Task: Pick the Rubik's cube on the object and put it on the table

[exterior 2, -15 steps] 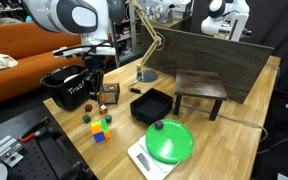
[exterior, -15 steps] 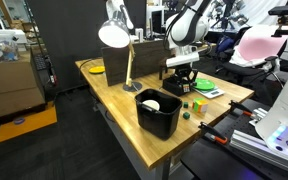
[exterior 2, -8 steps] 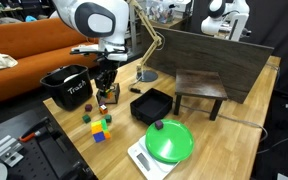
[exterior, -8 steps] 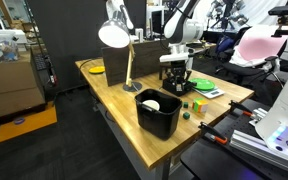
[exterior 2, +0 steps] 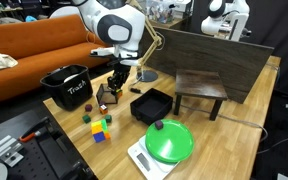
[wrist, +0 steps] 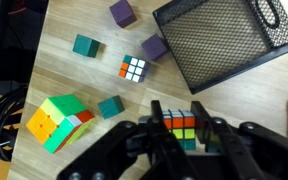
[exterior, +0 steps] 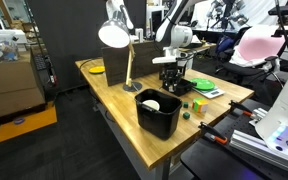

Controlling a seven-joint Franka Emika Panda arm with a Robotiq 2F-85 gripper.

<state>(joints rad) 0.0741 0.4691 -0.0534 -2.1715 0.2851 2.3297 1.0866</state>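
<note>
The held Rubik's cube (wrist: pixel 179 122) is clear of the mesh tray and above open wood (wrist: pixel 166 92), so the robot's gripper should keep going down until the cube touches down, then let go.
In the wrist view my gripper (wrist: pixel 180 116) is shut on a Rubik's cube (wrist: pixel 182 130) showing orange, yellow and green faces, and holds it above the light wood table (wrist: pixel 84 20). The object, a low black mesh tray (wrist: pixel 224 40), lies just beyond the gripper and looks empty. In an exterior view the gripper (exterior 2: pixel 108 97) hangs just beside the tray (exterior 2: pixel 152 105), over the table (exterior 2: pixel 234 130). In an exterior view the gripper (exterior: pixel 172 80) is behind the deep black bin (exterior: pixel 159 112).
A second small Rubik's cube (wrist: pixel 134 69), purple and teal blocks and a larger yellow-green cube (wrist: pixel 59 120) lie on the table. A deep black bin (exterior 2: pixel 66 87), a green disc on a scale (exterior 2: pixel 169 140), a dark stool (exterior 2: pixel 201 88) and a desk lamp (exterior: pixel 116 35) stand nearby.
The arm has swung away from the black bin towards the tray, carrying the Rubik's cube. The jaws stay shut on it.
</note>
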